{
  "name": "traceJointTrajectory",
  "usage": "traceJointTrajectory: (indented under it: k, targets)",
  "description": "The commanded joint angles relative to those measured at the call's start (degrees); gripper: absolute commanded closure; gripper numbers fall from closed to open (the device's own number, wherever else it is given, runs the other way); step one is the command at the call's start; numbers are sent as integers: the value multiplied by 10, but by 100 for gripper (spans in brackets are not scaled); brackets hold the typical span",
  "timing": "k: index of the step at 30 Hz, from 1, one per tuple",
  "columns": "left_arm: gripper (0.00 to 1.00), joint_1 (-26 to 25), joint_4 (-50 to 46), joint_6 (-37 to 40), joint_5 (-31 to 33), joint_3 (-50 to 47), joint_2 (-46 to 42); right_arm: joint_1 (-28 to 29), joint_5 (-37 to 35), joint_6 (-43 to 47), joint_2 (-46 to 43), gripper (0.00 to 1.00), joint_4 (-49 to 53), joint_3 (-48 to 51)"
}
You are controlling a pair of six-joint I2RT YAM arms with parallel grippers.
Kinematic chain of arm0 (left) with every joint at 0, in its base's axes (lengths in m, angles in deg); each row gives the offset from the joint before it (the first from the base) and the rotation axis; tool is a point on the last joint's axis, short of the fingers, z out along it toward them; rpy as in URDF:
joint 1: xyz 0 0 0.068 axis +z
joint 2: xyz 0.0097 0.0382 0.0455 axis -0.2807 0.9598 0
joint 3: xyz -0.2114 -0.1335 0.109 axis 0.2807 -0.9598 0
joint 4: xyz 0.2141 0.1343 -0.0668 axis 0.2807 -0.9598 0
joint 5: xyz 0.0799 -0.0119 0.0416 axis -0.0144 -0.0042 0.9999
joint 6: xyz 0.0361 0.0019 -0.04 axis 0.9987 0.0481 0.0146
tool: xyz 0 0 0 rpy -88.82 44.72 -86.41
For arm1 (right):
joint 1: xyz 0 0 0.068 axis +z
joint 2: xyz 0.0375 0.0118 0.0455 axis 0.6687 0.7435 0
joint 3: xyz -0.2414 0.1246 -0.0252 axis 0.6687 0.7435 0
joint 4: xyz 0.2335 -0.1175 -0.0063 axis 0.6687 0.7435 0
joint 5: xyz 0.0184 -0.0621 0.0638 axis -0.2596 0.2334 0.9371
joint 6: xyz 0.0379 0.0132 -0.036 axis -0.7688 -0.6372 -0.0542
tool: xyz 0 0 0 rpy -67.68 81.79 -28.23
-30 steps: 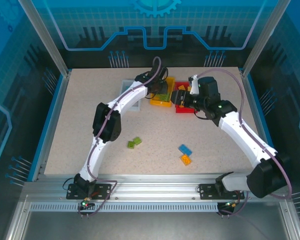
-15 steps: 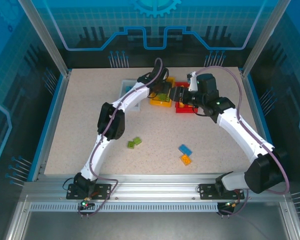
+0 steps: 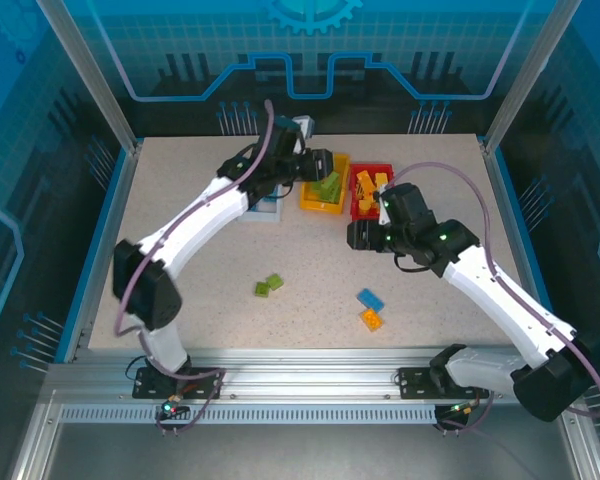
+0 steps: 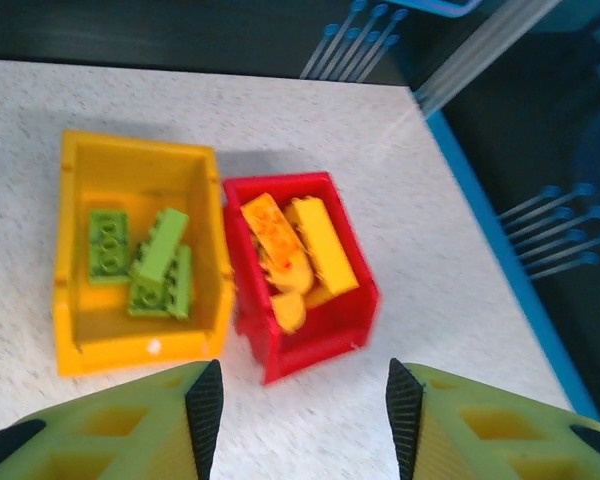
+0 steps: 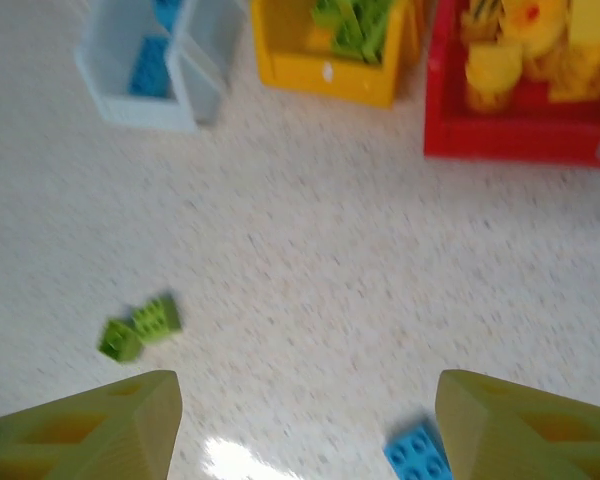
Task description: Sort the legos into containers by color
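The orange lego [image 3: 371, 319] is lying far from my left gripper at the bins. Next, my right gripper picks it up instead and drops it into the red bin [image 3: 371, 190].
Three containers stand in a row at the back: a white bin [image 3: 263, 212] with blue legos [image 5: 152, 78], a yellow bin [image 3: 318, 207] with green legos [image 4: 148, 262], and a red bin [image 3: 365, 214] with yellow-orange legos [image 4: 302, 245]. My left gripper [image 4: 305, 405] hovers open and empty just short of the yellow and red bins. My right gripper [image 5: 305, 420] is open and empty above the table's middle. Loose on the table lie two green legos [image 3: 270, 286], a blue lego [image 3: 371, 298] and an orange lego [image 3: 371, 319].
The left arm's forearm [image 3: 220, 205] crosses over part of the white bin. Blue frame rails [image 3: 108, 235] edge the table at left and right. Bare tabletop [image 3: 310, 270] separates the bins from the loose legos.
My left gripper opened and drew back to the left of the yellow bin, its elbow swinging far left. My right gripper moved from the red bin toward the table's middle.
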Motion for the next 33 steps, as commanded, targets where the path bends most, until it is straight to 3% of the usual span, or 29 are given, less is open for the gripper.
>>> traceJointTrajectory:
  k: [1, 4, 10, 16, 22, 33]
  targets:
    - [49, -25, 26, -55, -27, -117, -81, 56, -76, -11, 4, 30, 108, 27]
    - [48, -51, 41, -89, -24, -223, -164, 98, -89, -57, 7, 29, 147, 49]
    - [47, -127, 56, -138, -37, -387, -277, 159, -28, -149, -4, 27, 149, 150]
    - [46, -206, 87, -192, -34, -513, -355, 166, 19, -137, 52, 22, 83, 203]
    - [47, -235, 84, -217, -14, -543, -379, 152, 4, -121, 110, 23, 54, 206]
    - [47, -235, 92, -210, -12, -524, -362, 147, -22, -106, 154, 44, 47, 206]
